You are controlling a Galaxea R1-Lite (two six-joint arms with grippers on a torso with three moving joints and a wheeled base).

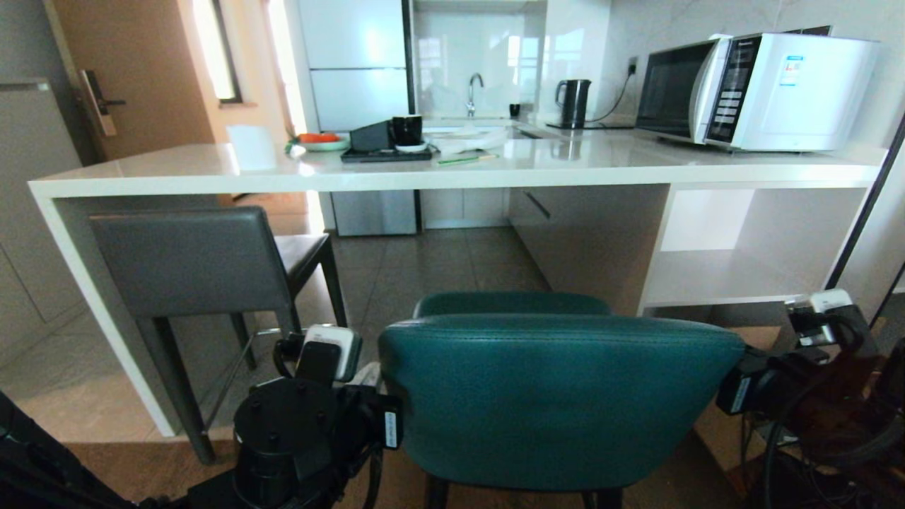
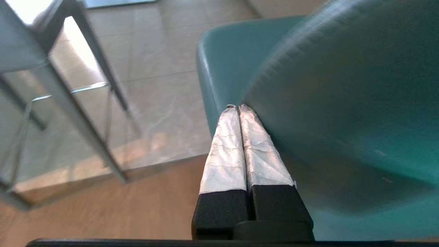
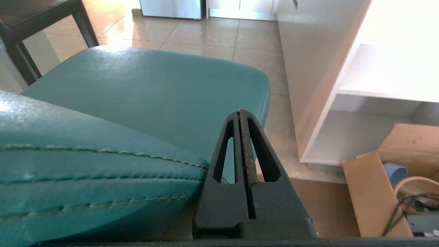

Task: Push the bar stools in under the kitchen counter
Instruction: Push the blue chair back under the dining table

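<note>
The back of the teal bar stool extends across the white shelf's side (image 1: 657, 254), so the robot should move the teal stool toward the dark-grey bar stool before it pushes the teal stool in.
The teal bar stool (image 1: 558, 396) stands in the middle foreground, its curved back towards me and its seat (image 3: 154, 89) short of the kitchen counter (image 1: 452, 173). The dark-grey bar stool (image 1: 191, 261) stands at the left, its seat partly under the counter. My left gripper (image 2: 236, 107) is shut, its taped fingers lying along the left edge of the teal back (image 2: 343, 103). My right gripper (image 3: 239, 111) is shut too, right beside the back's right end (image 3: 85, 171). Both arms (image 1: 297, 431) (image 1: 749, 385) flank the stool.
A microwave (image 1: 756, 92), a kettle (image 1: 573, 102) and a tray with a cup (image 1: 389, 145) sit on the counter. Under it at the right is a white open shelf (image 1: 742, 261). A cardboard box (image 3: 370, 192) with cables stands on the floor at the right.
</note>
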